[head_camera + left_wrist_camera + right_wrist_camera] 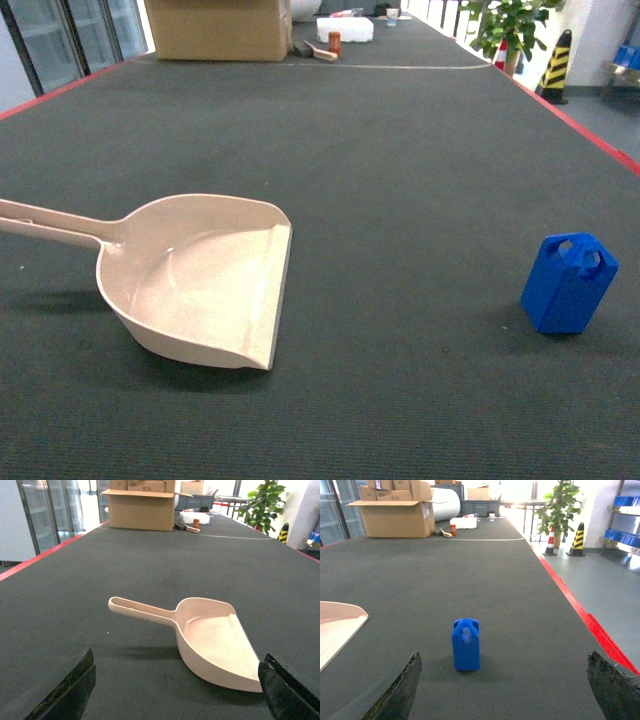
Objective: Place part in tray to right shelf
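Observation:
The part (pixel 568 284) will stay standing up inside the tray when I carry the tray by its handle, because the tray has a deep rounded back (pixel 132 262).
The tray (pixel 200 275), a beige dustpan-shaped scoop, lies on the dark mat at the left with its handle pointing left and its flat lip facing right. The part (pixel 568 283), a small bright-blue block, stands upright on the mat at the far right, well apart from the tray. In the left wrist view my left gripper (pixel 180 655) is open, well above the mat just short of the tray (pixel 212 642). My right gripper (pixel 505 656) is also open, and the part (pixel 466 645) stands ahead of it, left of centre. Neither gripper shows in the head view. The right shelf is in view at the far right.
A cardboard box (pixel 218 28) and small items (pixel 344 30) sit at the mat's far end. A red strip (pixel 575 125) marks the right edge, with a potted plant (pixel 510 25) and a striped cone (pixel 555 65) beyond. The right shelf with blue crates (pixel 622 510) stands far right.

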Available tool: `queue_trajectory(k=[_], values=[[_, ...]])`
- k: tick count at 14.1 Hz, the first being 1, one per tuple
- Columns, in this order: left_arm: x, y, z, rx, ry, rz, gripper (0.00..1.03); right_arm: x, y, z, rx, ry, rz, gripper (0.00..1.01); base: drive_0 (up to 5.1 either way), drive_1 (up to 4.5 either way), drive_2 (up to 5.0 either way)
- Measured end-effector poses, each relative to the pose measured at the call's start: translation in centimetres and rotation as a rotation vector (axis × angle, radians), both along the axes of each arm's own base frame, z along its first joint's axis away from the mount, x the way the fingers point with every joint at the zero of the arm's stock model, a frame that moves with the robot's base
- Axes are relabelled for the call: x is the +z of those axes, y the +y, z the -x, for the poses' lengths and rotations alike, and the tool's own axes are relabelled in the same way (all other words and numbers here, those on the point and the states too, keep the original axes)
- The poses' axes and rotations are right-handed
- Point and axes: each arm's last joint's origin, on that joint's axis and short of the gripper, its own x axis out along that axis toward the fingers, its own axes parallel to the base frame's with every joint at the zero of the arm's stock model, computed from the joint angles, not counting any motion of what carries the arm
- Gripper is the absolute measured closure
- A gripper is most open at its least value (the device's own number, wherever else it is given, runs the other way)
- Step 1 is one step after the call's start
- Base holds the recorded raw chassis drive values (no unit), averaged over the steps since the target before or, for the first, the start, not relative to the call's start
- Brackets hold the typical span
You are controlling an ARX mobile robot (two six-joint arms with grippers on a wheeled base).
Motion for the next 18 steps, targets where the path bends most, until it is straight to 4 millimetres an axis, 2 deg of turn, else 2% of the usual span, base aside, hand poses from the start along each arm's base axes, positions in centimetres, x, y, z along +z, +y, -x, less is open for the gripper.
queue_trajectory(k=[18], values=[[0.00, 0.00, 0.00, 0.000, 0.000, 0.000, 0.05, 0.00, 0.00, 0.00, 0.000, 0.000, 0.000, 0.03, 0.0, 0.00, 0.0]])
